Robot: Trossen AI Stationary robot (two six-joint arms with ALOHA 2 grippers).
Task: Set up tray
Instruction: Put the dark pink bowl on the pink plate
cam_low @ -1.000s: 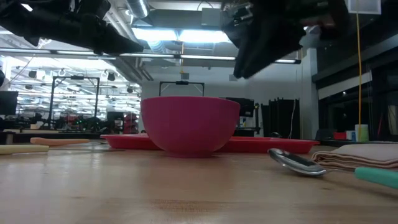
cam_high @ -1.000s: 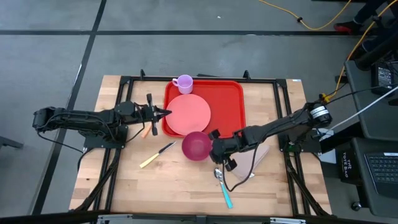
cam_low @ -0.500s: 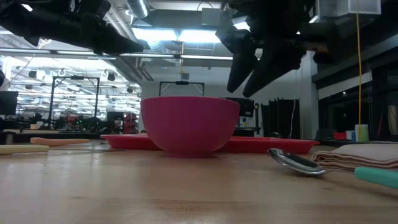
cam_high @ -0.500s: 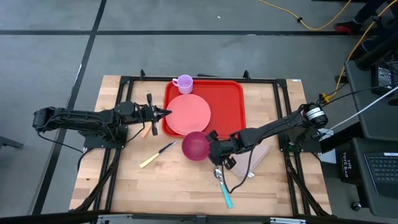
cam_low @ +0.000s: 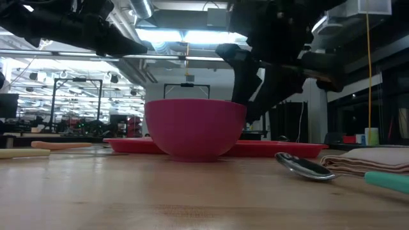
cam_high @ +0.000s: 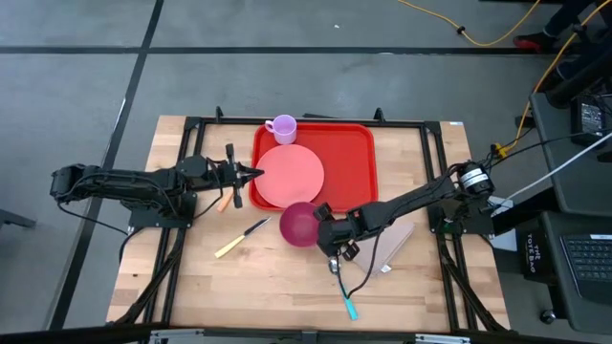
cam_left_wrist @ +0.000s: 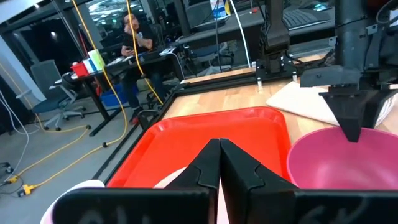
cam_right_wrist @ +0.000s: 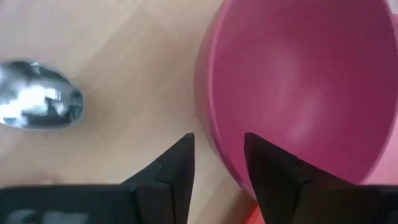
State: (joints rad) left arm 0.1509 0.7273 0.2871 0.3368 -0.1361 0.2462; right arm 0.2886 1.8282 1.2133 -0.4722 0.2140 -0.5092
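The salmon-pink plate [cam_high: 290,175] is on the side of my left gripper, so my right gripper should pick up the magenta bowl and hand its free rim [cam_high: 283,225] to my left gripper.
The red tray [cam_high: 354,153] lies at the table's far middle, with a salmon-pink plate [cam_high: 290,175] on its left half. A magenta bowl [cam_high: 299,225] stands upright on the wood, just in front of the tray's near edge. My right gripper [cam_right_wrist: 217,137] is open and slants down over the bowl's right rim [cam_right_wrist: 208,134]. One finger is outside the wall and one over the hollow. I see no touch. My left gripper [cam_high: 256,174] is shut and hovers level at the tray's left rim.
A lilac cup [cam_high: 282,127] stands at the tray's far left corner. A spoon with a teal handle [cam_high: 337,270] and a folded napkin [cam_high: 394,239] lie to the right of the bowl. A yellow-handled knife [cam_high: 241,239] lies to its left, and an orange-handled utensil [cam_high: 227,199] lies under the left arm.
My right gripper has sunk and shifted a little toward the table's left, onto the bowl's right rim. It has rolled slightly and its fingers have opened. The bowl has stayed where it was.
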